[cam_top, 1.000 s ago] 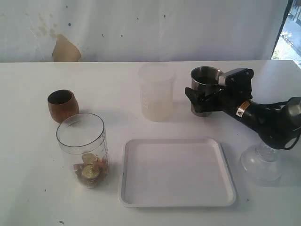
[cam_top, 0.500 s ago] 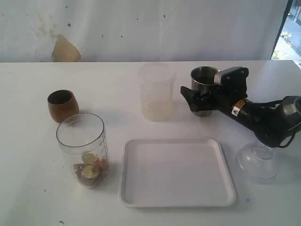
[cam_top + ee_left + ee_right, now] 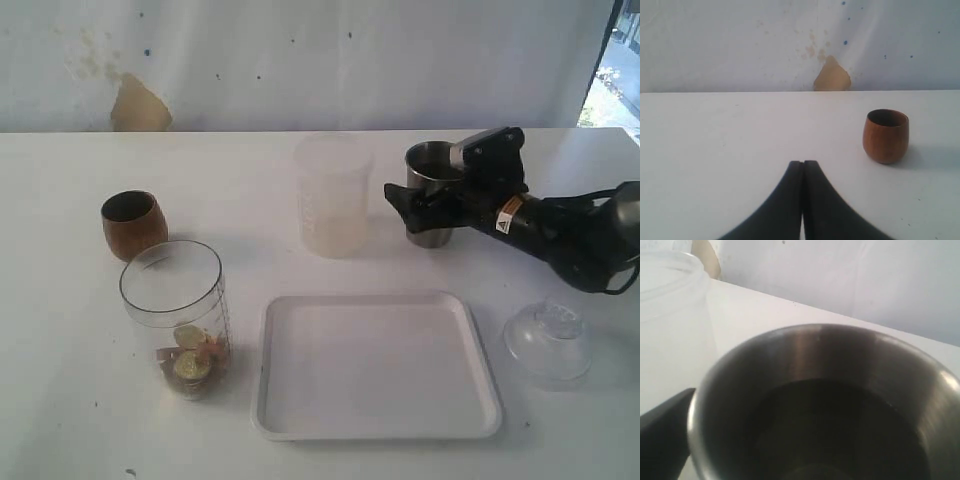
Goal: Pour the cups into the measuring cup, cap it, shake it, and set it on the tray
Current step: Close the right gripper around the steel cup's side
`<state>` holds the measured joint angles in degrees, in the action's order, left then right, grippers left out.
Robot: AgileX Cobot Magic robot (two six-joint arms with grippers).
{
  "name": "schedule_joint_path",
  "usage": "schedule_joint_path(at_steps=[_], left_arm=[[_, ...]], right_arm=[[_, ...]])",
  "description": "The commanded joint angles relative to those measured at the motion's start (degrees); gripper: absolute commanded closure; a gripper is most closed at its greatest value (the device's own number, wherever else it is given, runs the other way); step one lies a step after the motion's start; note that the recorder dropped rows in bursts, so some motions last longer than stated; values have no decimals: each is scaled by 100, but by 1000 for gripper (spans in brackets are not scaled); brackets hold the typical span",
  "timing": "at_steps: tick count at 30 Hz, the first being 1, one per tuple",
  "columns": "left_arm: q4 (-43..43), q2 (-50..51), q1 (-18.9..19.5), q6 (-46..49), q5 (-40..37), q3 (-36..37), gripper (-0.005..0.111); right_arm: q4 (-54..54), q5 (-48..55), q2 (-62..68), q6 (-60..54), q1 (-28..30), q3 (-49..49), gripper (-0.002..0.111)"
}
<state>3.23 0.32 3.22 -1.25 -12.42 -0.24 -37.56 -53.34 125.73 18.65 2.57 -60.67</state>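
Note:
The steel tumbler shows a flat dark surface inside, so I expect clear liquid to stream out when I pour it.
The steel tumbler stands on the table at the back right. My right gripper is open and straddles it, one dark finger showing beside its rim. At the left stands the brown wooden cup, also in the left wrist view. My left gripper is shut on nothing, short of that cup and to one side. The clear measuring cup stands uncapped in front of the wooden cup, with small yellowish and pinkish pieces at its bottom. The white tray lies bare at the front centre.
A frosted translucent cup stands just left of the tumbler and fills one corner of the right wrist view. A clear domed lid rests on the table right of the tray. A pale wall runs behind the table.
My right arm has lifted and swung back from over the clear lid, which now shows whole. The gripper stays around the tumbler, and the tumbler has not moved.

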Motion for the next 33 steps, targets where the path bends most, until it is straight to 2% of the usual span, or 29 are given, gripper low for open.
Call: schedule_joint_path(at_steps=[1,8,13,33], left_arm=[[23,-32,-35,0,73,24,107],[23,-32,-35,0,73,24,107],[23,-32,-35,0,73,24,107],[23,-32,-35,0,73,24,107]], right_arm=[[-43,109,14,-157,146,4,4],[-74,-12,197,-359,251,4,4],[67,-454,369,-389,251,4,4],[180,-751,408,-324,251,4,4]])
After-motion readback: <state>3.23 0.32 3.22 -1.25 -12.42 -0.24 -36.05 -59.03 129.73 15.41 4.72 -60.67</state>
